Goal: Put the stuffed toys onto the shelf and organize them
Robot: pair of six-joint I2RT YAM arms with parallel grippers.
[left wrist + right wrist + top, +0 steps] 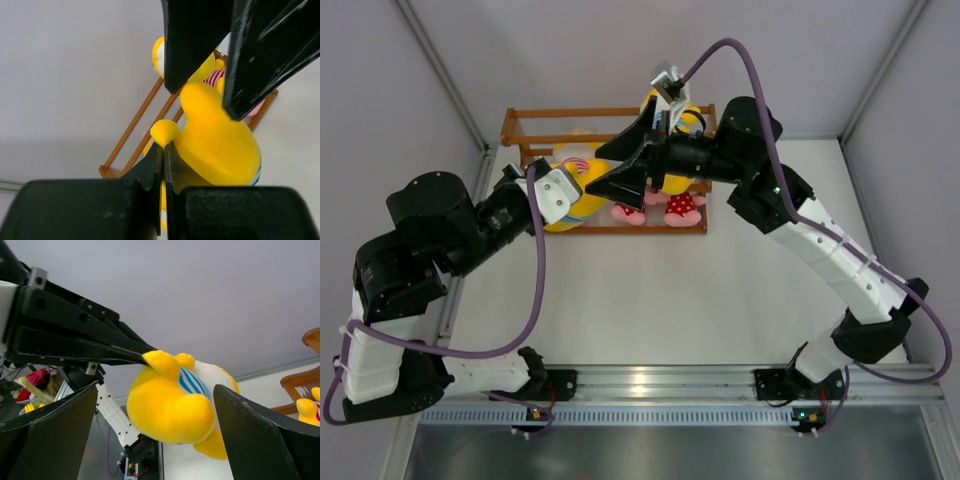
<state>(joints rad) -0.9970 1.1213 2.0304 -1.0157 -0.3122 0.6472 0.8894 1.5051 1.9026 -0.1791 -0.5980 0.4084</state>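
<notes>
The blue-striped toy is held in my left gripper only by a small yellow tip (163,363), so my right gripper should grab its yellow body (167,410) and set it in place on the shelf.
My left gripper (164,146) is shut on the foot of a yellow stuffed toy (220,145) in a blue-striped white shirt, which hangs in the air in front of the shelf (135,125). In the right wrist view that toy (170,410) dangles between the wide-open fingers of my right gripper (155,390) without touching either one. From above, both grippers meet over the left half of the brown shelf (535,113): the left gripper (582,190), the right gripper (610,172), and the held toy (568,216) partly hidden under them.
Two pink toys in red dotted outfits (682,208) (628,213) lie at the shelf's front. A pink-striped yellow toy (578,162) and another yellow toy (685,118) sit further back. Grey walls close in behind and on both sides of the table (650,300).
</notes>
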